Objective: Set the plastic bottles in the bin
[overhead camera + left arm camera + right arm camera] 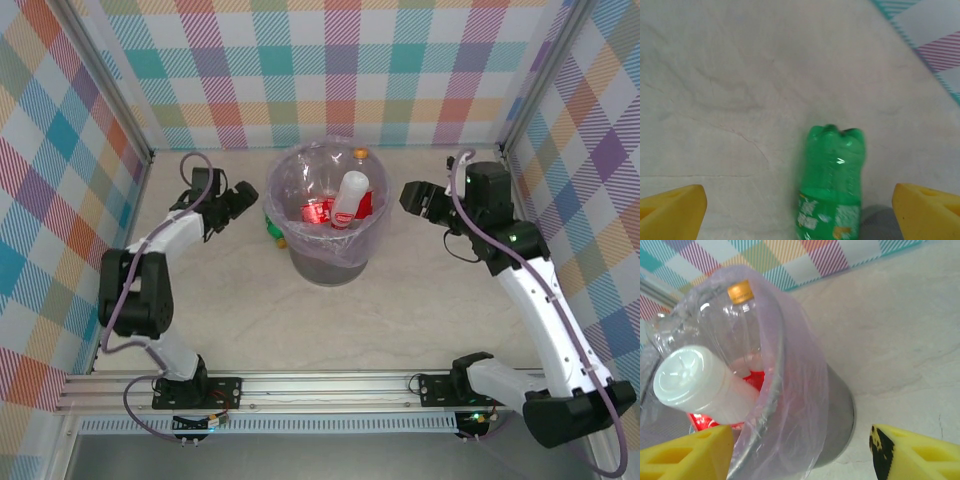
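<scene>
I should keep lowering my left gripper, its open fingers lined up across the green bottle's body [832, 182], until they sit either side of it near the green bottle's bottom end [836, 140], then close.
A green plastic bottle [832, 185] lies on the table between the wide-apart yellow fingers [675, 210] of my left gripper [799, 202], untouched by either. From above, this green bottle [272, 228] rests against the left side of the bin [340, 268], with my left gripper [245, 198] open just left of it. The grey bin [842, 412] has a lilac bag and holds a white bottle [695, 385], an orange-capped clear bottle [740, 291] and red-labelled bottles [320, 212]. My right gripper [802, 455] hangs open and empty by the bin's right rim [383, 205].
Checkered walls [340, 70] enclose the beige table [250, 320] on three sides. A metal rail [320, 385] carrying both arm bases runs along the near edge. Bare table surface lies in front of the bin and to its right.
</scene>
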